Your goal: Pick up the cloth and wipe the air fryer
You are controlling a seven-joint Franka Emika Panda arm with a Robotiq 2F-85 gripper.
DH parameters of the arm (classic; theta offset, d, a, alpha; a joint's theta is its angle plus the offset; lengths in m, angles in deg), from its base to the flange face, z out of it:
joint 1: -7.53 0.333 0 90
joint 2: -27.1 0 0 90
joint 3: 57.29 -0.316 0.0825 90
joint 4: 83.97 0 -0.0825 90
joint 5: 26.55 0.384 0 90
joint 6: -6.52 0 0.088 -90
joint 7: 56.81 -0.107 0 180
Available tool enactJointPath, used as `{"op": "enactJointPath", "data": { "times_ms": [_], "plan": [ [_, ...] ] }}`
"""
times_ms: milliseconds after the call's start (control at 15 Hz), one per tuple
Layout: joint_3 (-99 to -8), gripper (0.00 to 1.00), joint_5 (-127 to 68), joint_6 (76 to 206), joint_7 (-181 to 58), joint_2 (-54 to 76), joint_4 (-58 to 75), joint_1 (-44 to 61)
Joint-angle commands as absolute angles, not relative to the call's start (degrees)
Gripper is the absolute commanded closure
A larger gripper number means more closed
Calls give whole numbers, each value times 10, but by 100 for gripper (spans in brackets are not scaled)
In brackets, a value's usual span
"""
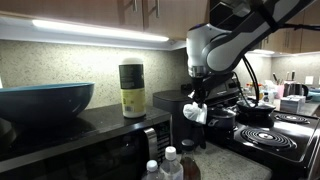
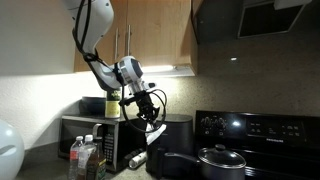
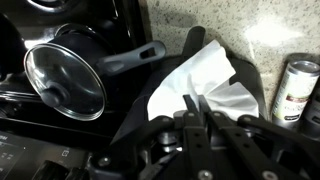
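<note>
My gripper should raise the cloth (image 1: 196, 113) and move it over the air fryer's top (image 1: 176, 94), because the cloth is hanging in front of the air fryer, below its top edge.
A white cloth (image 3: 216, 72) hangs from my gripper (image 3: 197, 100), whose fingers are shut on its upper edge. The cloth hangs in front of the black air fryer (image 3: 160, 98), below its top. In both exterior views the gripper (image 1: 197, 99) (image 2: 148, 113) points down in front of the air fryer (image 1: 168, 116) (image 2: 172, 148), and the cloth (image 1: 196, 114) (image 2: 155, 130) bunches beneath the fingers below its top. The air fryer stands on the counter between the microwave and the stove.
A black pot with a glass lid (image 3: 64, 82) (image 2: 215, 160) sits on the stove (image 1: 278, 135) beside the air fryer. A microwave (image 2: 88, 138) carries a blue bowl (image 1: 45, 100) and a canister (image 1: 131, 90). Water bottles (image 1: 165, 165) and a can (image 3: 296, 90) stand on the counter.
</note>
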State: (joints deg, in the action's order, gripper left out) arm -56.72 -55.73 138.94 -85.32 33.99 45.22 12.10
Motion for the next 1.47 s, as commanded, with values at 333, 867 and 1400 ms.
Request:
{"op": "enactJointPath", "data": {
  "times_ms": [333, 867, 1400],
  "plan": [
    [-597, 94, -635, 1424, -950, 336, 436, 79],
    [-593, 93, -792, 1472, -1136, 291, 375, 72],
    [-574, 93, -723, 1461, -1092, 228, 373, 73]
  ]
}}
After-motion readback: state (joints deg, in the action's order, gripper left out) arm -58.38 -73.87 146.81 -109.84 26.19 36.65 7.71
